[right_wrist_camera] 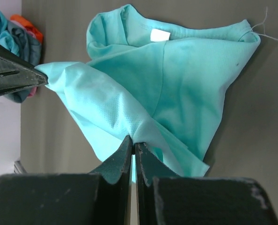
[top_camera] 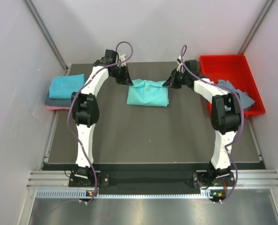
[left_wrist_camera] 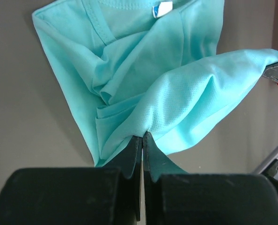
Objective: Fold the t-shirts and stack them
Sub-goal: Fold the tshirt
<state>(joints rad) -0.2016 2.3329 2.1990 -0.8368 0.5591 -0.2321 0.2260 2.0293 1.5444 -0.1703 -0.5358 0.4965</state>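
My left gripper and my right gripper should lift the turquoise t-shirt's edge [top_camera: 149, 83], pull it tight and lay it flat [top_camera: 150, 107], because it sags in creases between them.
A turquoise t-shirt [top_camera: 148, 93] lies partly folded at the back middle of the dark table. My left gripper [top_camera: 126, 80] is shut on its far left corner, and my right gripper [top_camera: 169, 83] is shut on its far right corner. The left wrist view shows the cloth [left_wrist_camera: 176, 93] pinched between my left gripper's [left_wrist_camera: 142, 136] jaws, and the collar label lies further off. In the right wrist view the shirt [right_wrist_camera: 176, 89] hangs from my right gripper [right_wrist_camera: 133, 143]. A stack of folded t-shirts [top_camera: 64, 92], teal over grey-blue and pink, sits at the far left. A slate grey-blue t-shirt [top_camera: 239, 96] lies in the red tray.
The red tray [top_camera: 225, 65] stands at the back right corner of the table. White walls close in on both sides and behind. Aluminium rails run along the table's near edge by the arm bases.
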